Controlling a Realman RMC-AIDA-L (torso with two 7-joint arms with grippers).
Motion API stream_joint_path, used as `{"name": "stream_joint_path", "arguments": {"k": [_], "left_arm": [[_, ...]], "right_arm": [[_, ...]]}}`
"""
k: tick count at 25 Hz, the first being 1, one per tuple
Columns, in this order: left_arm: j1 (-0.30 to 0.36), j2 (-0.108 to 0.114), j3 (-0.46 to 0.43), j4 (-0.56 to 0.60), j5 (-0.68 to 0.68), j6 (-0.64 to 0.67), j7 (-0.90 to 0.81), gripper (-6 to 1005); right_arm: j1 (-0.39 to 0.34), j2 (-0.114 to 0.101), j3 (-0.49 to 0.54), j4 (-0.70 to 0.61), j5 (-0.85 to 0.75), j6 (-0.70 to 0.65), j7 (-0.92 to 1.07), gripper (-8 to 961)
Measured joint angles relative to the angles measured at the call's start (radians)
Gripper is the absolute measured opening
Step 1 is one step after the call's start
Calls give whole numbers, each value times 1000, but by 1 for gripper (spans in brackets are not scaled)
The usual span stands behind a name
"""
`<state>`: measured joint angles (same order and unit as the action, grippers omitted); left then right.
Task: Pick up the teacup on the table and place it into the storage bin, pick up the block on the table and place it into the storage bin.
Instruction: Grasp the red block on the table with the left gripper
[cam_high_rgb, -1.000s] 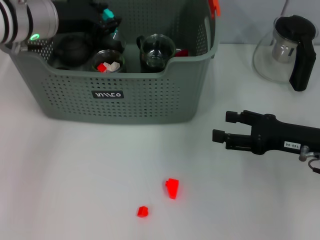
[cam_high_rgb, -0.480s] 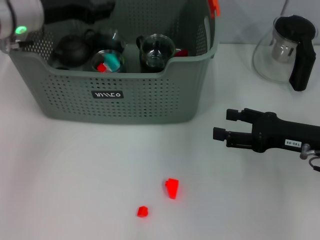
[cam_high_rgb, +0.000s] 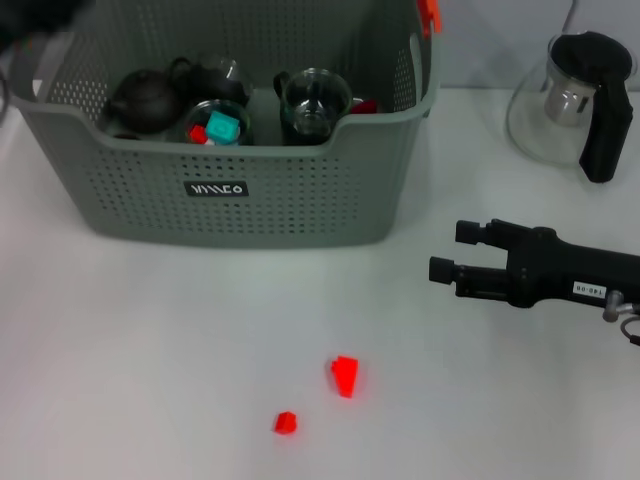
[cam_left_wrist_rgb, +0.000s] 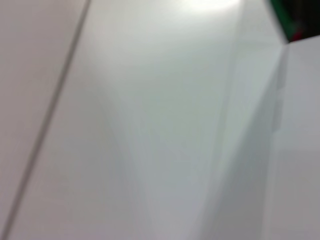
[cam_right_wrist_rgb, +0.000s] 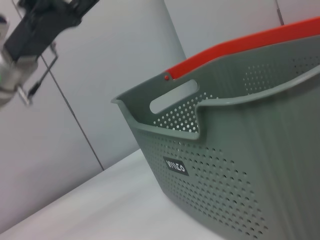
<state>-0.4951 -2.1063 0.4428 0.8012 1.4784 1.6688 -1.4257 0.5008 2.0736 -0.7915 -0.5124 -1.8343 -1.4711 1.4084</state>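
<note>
The small red block lies clear of the larger red block, so my left gripper should next come down until its open fingers are on both sides of the small red block.
The grey perforated storage bin stands at the back left of the table, and it takes up the right part of the right wrist view. Inside it are glass teacups, dark pots, and a teal block lying in one glass cup. Two red blocks lie on the white table in front of the bin. My right gripper hovers open and holds nothing, right of the bin and up and right of the red blocks. The left gripper is raised high beyond the bin's left end. No teacup stands on the table.
A glass teapot with a black handle stands at the back right. An orange-red handle sits on the bin's rim. The left wrist view shows mostly blurred pale surfaces.
The left arm has risen up and left, away from the bin. The teal block it carried now lies in a glass cup in the bin. The right gripper has hardly moved.
</note>
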Motion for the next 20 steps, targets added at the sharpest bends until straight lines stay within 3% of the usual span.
{"name": "stream_joint_path", "arguments": {"k": [3, 7, 11, 20], "left_arm": [[26, 6, -36, -100, 127, 51, 172, 776], [98, -27, -33, -125, 321, 109, 385, 761], [153, -54, -22, -116, 491, 117, 448, 739], [163, -63, -20, -133, 778, 98, 560, 690]], "right_arm": [[1, 0, 0, 3, -2, 0, 0, 927], [0, 1, 0, 5, -2, 0, 0, 927], [0, 0, 0, 9, -5, 2, 0, 927], [-2, -1, -4, 9, -8, 6, 3, 927]]}}
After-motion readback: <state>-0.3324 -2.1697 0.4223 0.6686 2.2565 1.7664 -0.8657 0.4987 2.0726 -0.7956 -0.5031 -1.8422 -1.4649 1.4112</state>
